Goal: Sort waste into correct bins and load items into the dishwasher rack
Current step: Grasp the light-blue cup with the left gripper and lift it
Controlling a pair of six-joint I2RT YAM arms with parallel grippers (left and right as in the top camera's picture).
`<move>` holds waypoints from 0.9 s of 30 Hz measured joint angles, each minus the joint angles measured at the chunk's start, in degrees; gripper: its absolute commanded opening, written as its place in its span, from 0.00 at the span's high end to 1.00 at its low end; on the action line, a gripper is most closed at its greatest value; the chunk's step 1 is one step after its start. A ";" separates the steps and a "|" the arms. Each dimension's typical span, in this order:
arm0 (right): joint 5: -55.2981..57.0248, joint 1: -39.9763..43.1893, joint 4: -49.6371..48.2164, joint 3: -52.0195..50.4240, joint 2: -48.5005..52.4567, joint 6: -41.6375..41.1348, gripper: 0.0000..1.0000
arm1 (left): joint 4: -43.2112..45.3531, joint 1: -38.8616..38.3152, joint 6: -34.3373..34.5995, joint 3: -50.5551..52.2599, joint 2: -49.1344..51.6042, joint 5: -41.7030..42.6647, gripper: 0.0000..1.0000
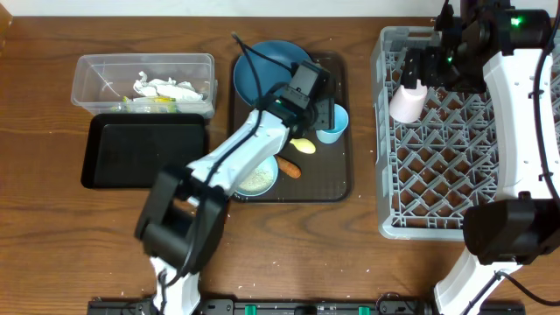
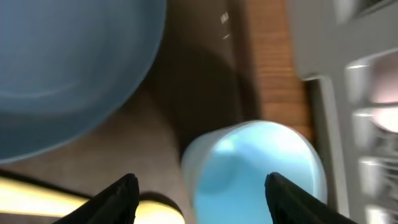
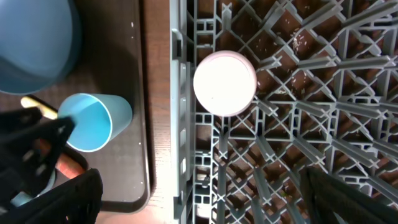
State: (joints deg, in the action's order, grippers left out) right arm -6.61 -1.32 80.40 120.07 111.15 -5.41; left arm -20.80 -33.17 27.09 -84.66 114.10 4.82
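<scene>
The pale blue cup (image 1: 334, 129) is under my left gripper with its opening facing up, so I should pick it up, tilt it and pass it to my right gripper by the rack (image 1: 429, 149).
A pale blue cup (image 1: 332, 133) stands on the brown serving tray (image 1: 337, 188), beside the dark blue plate (image 1: 267, 66). My left gripper (image 1: 325, 115) is closing on the cup (image 2: 255, 171), its jaws (image 2: 202, 190) partly open over the rim. A pale yellow spoon (image 1: 303, 146), an orange-brown food piece (image 1: 290, 168) and a pale bowl (image 1: 256, 178) lie near it. A pink cup (image 1: 408, 101) sits upside down in the grey rack (image 1: 437, 219). My right gripper (image 1: 421, 68) is open and empty above that cup (image 3: 224, 83).
A clear tub (image 1: 96, 70) with white paper scraps and a yellow-green wrapper (image 1: 162, 90) stands at the back left. A black tray (image 1: 144, 150) lies in front of it. The left arm reaches across the serving tray.
</scene>
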 measured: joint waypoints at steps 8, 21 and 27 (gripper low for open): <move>0.02 0.00 0.39 -0.02 0.00 0.00 0.01 | 0.44 0.00 1.90 0.09 4.70 -0.94 0.94; -8.22 -0.02 -3.93 -2.99 0.00 2.21 0.01 | -11.43 9.25 -1.03 0.13 -8.15 17.00 0.94; -31.12 -0.87 -11.80 -10.56 0.00 13.09 0.01 | -13.42 21.00 -7.87 -0.13 -18.01 41.88 0.94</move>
State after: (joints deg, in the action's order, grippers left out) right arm -37.74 -2.20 68.60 109.51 111.15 7.68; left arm -34.22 -12.16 19.22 -84.79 96.09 46.70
